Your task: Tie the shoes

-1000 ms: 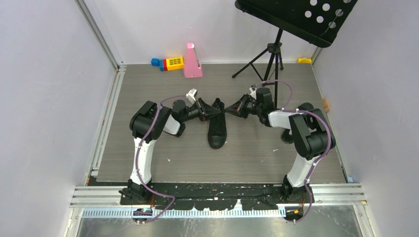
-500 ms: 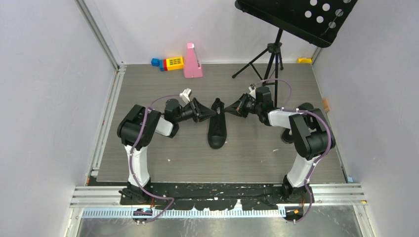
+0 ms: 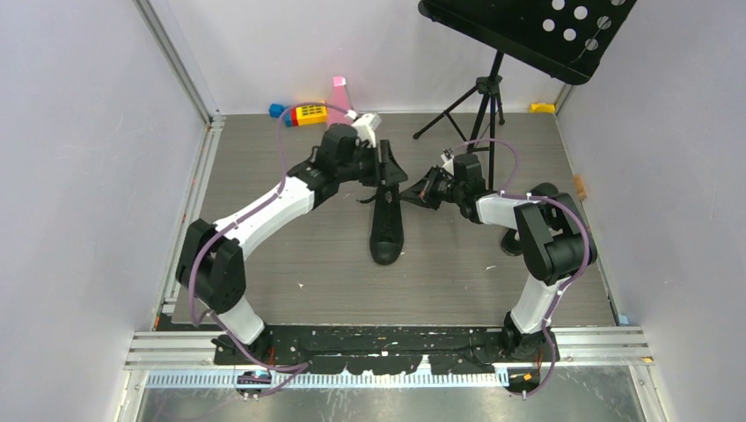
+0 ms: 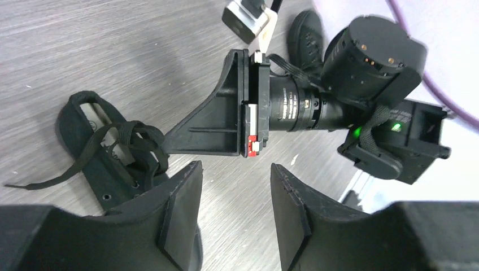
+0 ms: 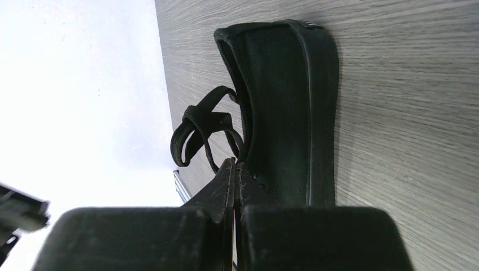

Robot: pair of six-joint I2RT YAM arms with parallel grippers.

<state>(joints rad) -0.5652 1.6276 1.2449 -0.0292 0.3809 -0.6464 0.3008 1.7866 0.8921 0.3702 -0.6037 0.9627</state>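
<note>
My left gripper's fingers straddle floor, away from the loose lace loops at my right gripper's fingers. I should move my left gripper over and pinch the loops.
The black shoe lies on the grey floor with its toe toward the arms. It also shows in the left wrist view and the right wrist view. Its thin black lace forms loose loops over the opening, with one free end trailing on the floor. My right gripper is at the shoe's right side, shut, and the lace runs into its tips. My left gripper hovers over the heel end, open, with only bare floor between its fingers.
A black music stand rises at the back right, just behind my right arm. A yellow toy, a blue block and a pink piece lie along the back wall. A black rounded thing sits partly hidden by my right arm.
My left arm has risen from the shoe's left side to above its heel end, and its jaws have opened. The right gripper has stayed shut in place.
</note>
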